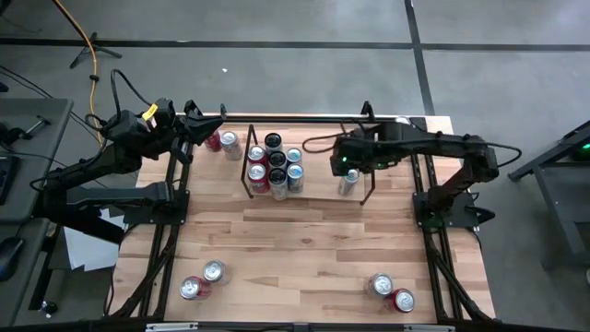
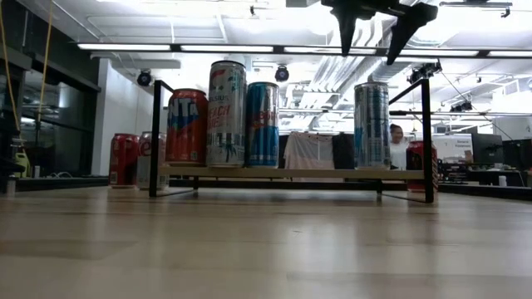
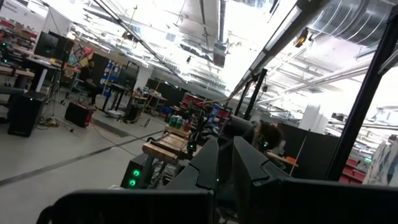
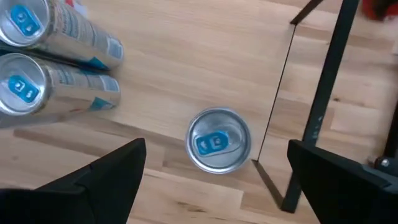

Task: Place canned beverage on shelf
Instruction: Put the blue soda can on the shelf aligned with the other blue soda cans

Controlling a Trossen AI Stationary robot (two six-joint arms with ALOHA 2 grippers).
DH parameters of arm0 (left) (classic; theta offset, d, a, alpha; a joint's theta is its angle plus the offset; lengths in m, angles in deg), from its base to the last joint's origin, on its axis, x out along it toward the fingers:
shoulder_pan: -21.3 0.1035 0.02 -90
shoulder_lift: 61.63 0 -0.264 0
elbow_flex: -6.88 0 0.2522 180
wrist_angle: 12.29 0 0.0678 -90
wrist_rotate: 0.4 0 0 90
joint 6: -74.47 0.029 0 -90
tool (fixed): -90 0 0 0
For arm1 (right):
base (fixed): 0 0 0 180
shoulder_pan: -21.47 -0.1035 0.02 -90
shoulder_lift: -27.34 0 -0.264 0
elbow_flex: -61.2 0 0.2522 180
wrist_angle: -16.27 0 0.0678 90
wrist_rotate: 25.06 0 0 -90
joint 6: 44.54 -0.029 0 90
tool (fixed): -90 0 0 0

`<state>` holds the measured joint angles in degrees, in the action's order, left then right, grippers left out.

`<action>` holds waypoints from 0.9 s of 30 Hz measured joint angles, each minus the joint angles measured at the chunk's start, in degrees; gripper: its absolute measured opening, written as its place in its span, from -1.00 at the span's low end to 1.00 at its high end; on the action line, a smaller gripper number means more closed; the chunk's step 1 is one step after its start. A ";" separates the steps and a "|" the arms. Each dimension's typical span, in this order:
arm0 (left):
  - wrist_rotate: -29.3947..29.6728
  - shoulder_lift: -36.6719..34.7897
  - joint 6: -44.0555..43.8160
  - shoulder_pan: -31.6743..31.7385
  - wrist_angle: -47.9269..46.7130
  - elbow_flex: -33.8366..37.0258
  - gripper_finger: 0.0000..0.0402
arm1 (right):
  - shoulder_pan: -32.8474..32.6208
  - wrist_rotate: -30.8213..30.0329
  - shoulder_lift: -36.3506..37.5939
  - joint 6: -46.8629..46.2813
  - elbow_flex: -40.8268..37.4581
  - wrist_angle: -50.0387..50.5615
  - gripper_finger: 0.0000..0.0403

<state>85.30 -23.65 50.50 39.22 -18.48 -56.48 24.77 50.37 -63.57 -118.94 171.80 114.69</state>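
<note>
The silver can point(image 2: 371, 125) is standing near the shelf's end with its logo facing away, so the robot's right gripper should turn it and put it closer to the other cans.
The shelf point(image 1: 309, 195) is a low black rod rack with a light wooden top point(image 2: 291, 173), standing at the table's far middle. Several upright cans point(image 1: 274, 166) stand on its left part. A silver can point(image 4: 217, 140) stands upright alone on its right part; it also shows in the low view point(image 2: 371, 124). My right gripper point(image 2: 370, 50) is open straight above this can, fingers pointing down and clear of its top; one finger point(image 4: 118, 171) shows on each side of it in the right wrist view. My left gripper point(image 1: 198, 129) is shut and empty at the table's far left edge.
Two cans point(image 1: 222, 142) stand on the table left of the shelf, close to my left gripper. Two cans point(image 1: 203, 279) stand upright near the near left corner and two cans point(image 1: 392, 291) near the near right corner. A red can point(image 2: 420, 162) stands behind the shelf's right end.
</note>
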 joint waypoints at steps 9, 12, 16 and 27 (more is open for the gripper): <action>-0.01 0.00 -0.40 0.00 -0.51 0.00 -0.98 | -0.80 -0.47 -6.32 -4.69 -0.22 3.16 0.88; -0.01 0.00 -1.46 0.01 -1.24 0.00 -0.98 | -0.84 -0.38 -8.05 -4.67 -0.22 2.70 0.88; -0.03 0.00 -1.50 -0.01 -2.78 0.00 -0.98 | -0.84 -0.27 -9.37 -5.30 -0.22 2.54 0.88; -0.01 0.00 -1.46 0.01 -3.49 0.00 -0.98 | -0.03 1.26 -12.91 -6.37 -0.22 2.46 0.88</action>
<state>85.29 -23.65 49.04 39.23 -21.97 -56.48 24.74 51.63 -76.48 -125.31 171.58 117.15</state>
